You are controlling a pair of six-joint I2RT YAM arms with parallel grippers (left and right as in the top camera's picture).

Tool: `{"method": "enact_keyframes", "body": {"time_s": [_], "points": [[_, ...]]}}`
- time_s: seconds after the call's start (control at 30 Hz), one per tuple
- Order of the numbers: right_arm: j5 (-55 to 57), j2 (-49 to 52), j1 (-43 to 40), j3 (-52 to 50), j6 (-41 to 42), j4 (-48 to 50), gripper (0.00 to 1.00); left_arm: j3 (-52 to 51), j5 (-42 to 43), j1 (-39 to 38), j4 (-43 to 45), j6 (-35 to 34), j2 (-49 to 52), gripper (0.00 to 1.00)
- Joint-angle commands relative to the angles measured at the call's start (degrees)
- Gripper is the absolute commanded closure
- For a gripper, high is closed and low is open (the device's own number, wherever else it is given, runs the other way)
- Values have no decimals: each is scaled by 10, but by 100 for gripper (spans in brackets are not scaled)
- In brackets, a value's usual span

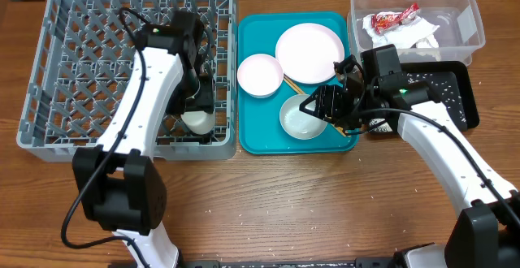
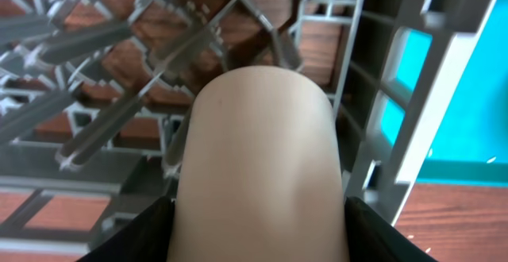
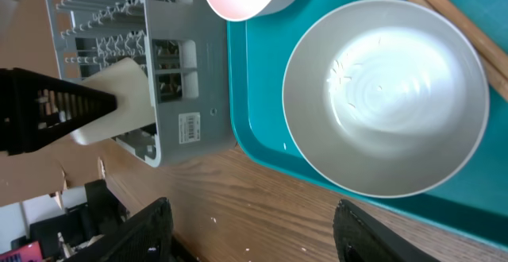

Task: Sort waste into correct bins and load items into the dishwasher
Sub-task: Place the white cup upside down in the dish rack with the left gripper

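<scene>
My right gripper hovers over the white bowl (image 1: 301,122), far from the grey dish rack, so it should back away and my left gripper should take the rack-side rim (image 1: 282,120).
My left gripper (image 1: 197,105) reaches into the grey dish rack (image 1: 57,73) at its front right corner and is shut on the small white cup (image 1: 197,122). The cup fills the left wrist view (image 2: 262,151) between the jaws (image 2: 258,234), among the rack's pegs (image 2: 95,40). My right gripper (image 1: 322,103) is open and empty, hovering over the teal tray beside a white bowl (image 1: 301,118). That bowl shows in the right wrist view (image 3: 385,95) ahead of the jaws (image 3: 254,222). The plate (image 1: 309,52), second bowl (image 1: 259,75) and chopsticks (image 1: 294,83) lie on the tray.
The teal tray (image 1: 248,134) sits between the rack and the bins. The clear tub (image 1: 467,24) at the back right holds the red-and-white wrapper (image 1: 394,16) and napkin (image 1: 414,34). The black tray (image 1: 455,97) holds rice grains. Some grains lie on the wooden table (image 3: 238,190).
</scene>
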Motion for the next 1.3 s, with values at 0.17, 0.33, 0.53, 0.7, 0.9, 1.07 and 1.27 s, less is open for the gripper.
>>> {"method": "enact_keyframes", "body": {"time_s": [0.17, 0.33, 0.53, 0.7, 0.9, 1.07, 1.27], "points": [[14, -1, 2, 0, -9, -7, 34, 7, 7, -6, 0, -7, 43, 31], [14, -1, 2, 0, -9, -7, 34, 7, 8, -6, -9, -8, 42, 9], [14, -1, 2, 0, -9, -7, 34, 33, 10, -6, -36, -8, 42, 7], [14, -2, 2, 0, -9, -7, 34, 102, 23, -7, -70, -8, 31, 8], [23, -1, 2, 0, -10, -7, 34, 191, 27, -30, -103, -8, -22, 10], [54, -13, -10, 13, -10, -3, 50, 198, 38, -80, -81, -25, -87, 10], [92, -90, -78, 48, -10, -54, 48, 183, 36, -162, -58, -53, -90, 9]]}}
